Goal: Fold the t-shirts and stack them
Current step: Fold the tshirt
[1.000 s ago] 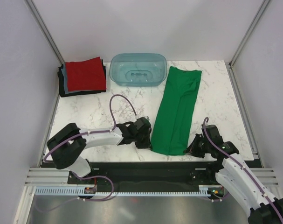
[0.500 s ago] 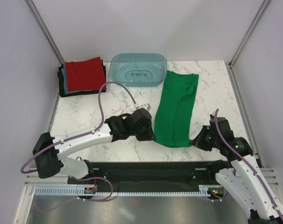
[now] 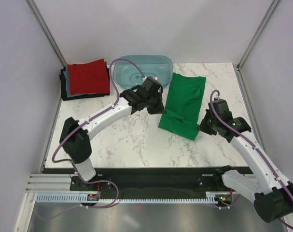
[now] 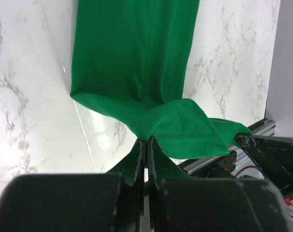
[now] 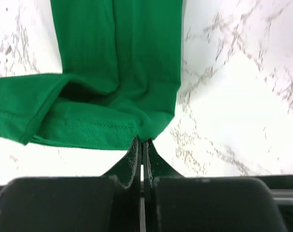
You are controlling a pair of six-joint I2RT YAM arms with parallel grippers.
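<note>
The hem (image 3: 182, 118) runs across the green t-shirt's full width, so my right gripper keeps moving the hem's corner toward the t-shirt's far end and lets go over the t-shirt's middle (image 3: 187, 101).
The green t-shirt (image 3: 183, 104) lies as a long strip on the right of the marble table, its near end lifted and doubled back over the rest. My left gripper (image 3: 158, 107) is shut on the near-left corner of its hem (image 4: 151, 128). My right gripper (image 3: 202, 126) is shut on the near-right corner (image 5: 153, 126). Both hold the hem above the table. The red t-shirt (image 3: 89, 76) tops a folded stack at the back left, with light blue and black edges showing under it.
A translucent teal plastic tub (image 3: 136, 70) stands at the back middle, just behind my left gripper. White walls close in the table (image 3: 132, 140) on three sides. The metal rail runs along the near edge.
Both grippers have carried the shirt's near hem away from the front edge toward the back. The strip is now shorter, its near part folded over.
</note>
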